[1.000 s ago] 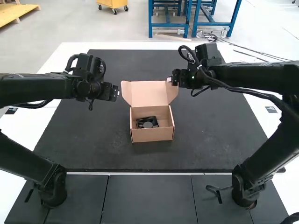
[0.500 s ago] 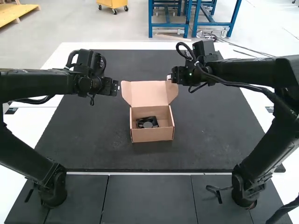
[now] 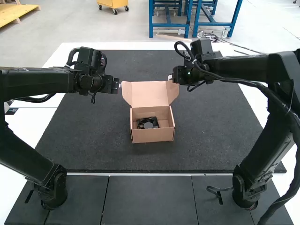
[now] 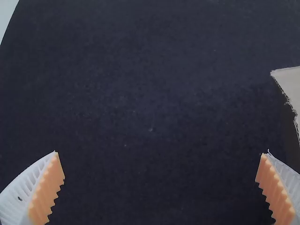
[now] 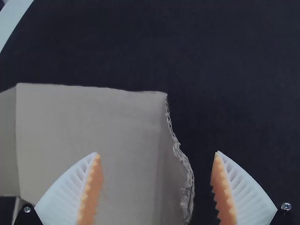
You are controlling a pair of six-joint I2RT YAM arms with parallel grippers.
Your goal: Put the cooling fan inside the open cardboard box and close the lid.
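Note:
I expect the tapered side flap [image 3: 173, 91] to tuck inside the box's side when I fold the raised lid forward, because the flap joins the lid along a crease [image 3: 168, 93].
A small brown cardboard box [image 3: 152, 126] stands open in the middle of the black mat, its lid [image 3: 149, 93] raised at the far side. The black cooling fan [image 3: 148, 123] lies inside the box. My left gripper [image 3: 117, 86] hovers just left of the lid's left corner, open, with the lid's edge [image 4: 286, 84] off to one side of its orange pads. My right gripper [image 3: 171, 77] hangs over the lid's right corner, open, with the torn lid flap [image 5: 93, 136] between its fingers [image 5: 86, 187] and below them.
The black mat [image 3: 84, 136] covers most of the white table. Both arms stretch in from the sides at the far half of the mat. Open mat lies in front of and beside the box.
Both grippers have shifted slightly towards the far side and closer to the lid's upper corners. The box and fan have not moved.

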